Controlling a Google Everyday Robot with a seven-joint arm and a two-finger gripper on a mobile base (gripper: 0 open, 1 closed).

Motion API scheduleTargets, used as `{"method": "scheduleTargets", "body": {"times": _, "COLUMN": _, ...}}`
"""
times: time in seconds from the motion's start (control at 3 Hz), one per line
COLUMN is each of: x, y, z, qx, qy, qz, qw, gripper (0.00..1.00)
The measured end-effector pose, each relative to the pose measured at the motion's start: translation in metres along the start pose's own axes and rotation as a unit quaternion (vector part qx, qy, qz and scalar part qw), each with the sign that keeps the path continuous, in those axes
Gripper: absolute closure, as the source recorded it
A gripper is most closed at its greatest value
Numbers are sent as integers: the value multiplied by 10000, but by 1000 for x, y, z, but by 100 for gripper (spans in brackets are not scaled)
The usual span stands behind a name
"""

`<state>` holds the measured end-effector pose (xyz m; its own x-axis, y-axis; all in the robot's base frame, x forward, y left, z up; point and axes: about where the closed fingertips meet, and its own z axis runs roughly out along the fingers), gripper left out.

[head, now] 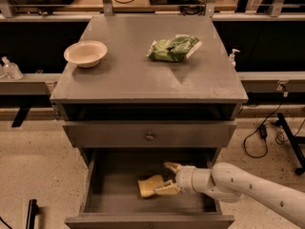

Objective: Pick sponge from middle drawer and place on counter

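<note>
The sponge is clear of the drawer's sides and the robot's open fingers face its near end (159, 183), so the gripper should now move toward the sponge and close there.
The sponge (150, 186) lies pale yellow face up on the floor of the open middle drawer (107, 194), near its middle. My gripper (167, 178) reaches in from the right on a white arm. Its fingers are open, one above and behind the sponge's right end and one (162, 189) touching its right edge. The counter (143, 70) is the grey top of the cabinet above.
On the counter stand a pale bowl (86, 54) at the left and a crinkly green bag (173, 48) at the back right. A closed drawer front with a round knob (149, 137) sits just above the open drawer. Cables lie on the floor at the right.
</note>
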<state>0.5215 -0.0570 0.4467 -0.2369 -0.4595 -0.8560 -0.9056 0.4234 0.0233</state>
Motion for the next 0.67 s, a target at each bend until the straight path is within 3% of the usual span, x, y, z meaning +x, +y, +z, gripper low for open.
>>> {"method": "scheduleTargets", "body": {"times": 0.67, "x": 28, "y": 3, "z": 36, "qx": -70, "qy": 263, "qz": -122, "qw": 9996, "gripper": 0}}
